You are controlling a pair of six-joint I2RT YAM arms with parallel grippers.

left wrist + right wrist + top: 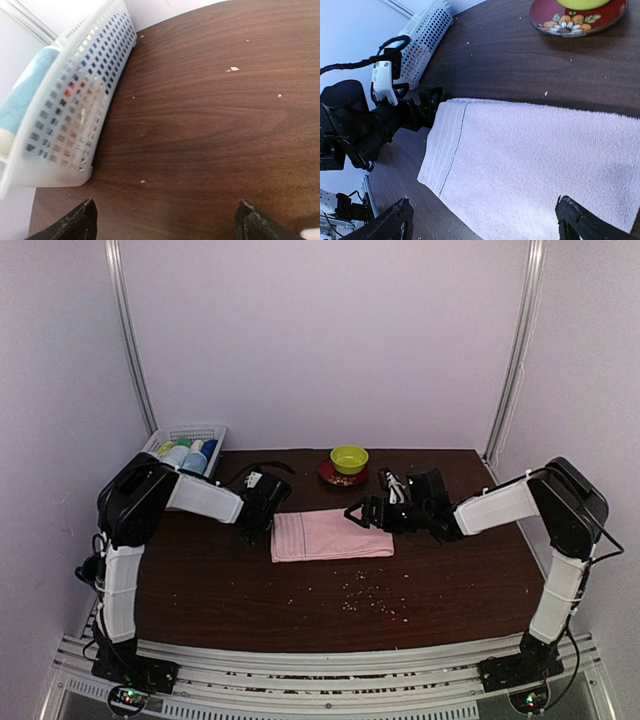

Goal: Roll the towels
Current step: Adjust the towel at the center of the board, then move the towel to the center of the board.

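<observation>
The pale pink towel lies crosswise with its striped end (287,540) turned to the robot's left gripper, so the right gripper should swing the plain end (383,544) toward the front before the towel is rolled.
The pale pink towel (331,535) lies flat in the middle of the table and fills the right wrist view (530,165). My right gripper (360,513) hovers open and empty over its right end (487,227). My left gripper (265,510) is open and empty just off the towel's far left corner, also seen in the right wrist view (422,110); its own view (167,225) shows only bare table between the fingers. A light blue towel (25,95) lies inside the white mesh basket (75,100).
The basket (185,445) stands at the back left corner with several rolled items in it. A green bowl (349,457) sits on a red flowered plate (577,17) at the back centre. Crumbs (370,595) are scattered on the table's front part.
</observation>
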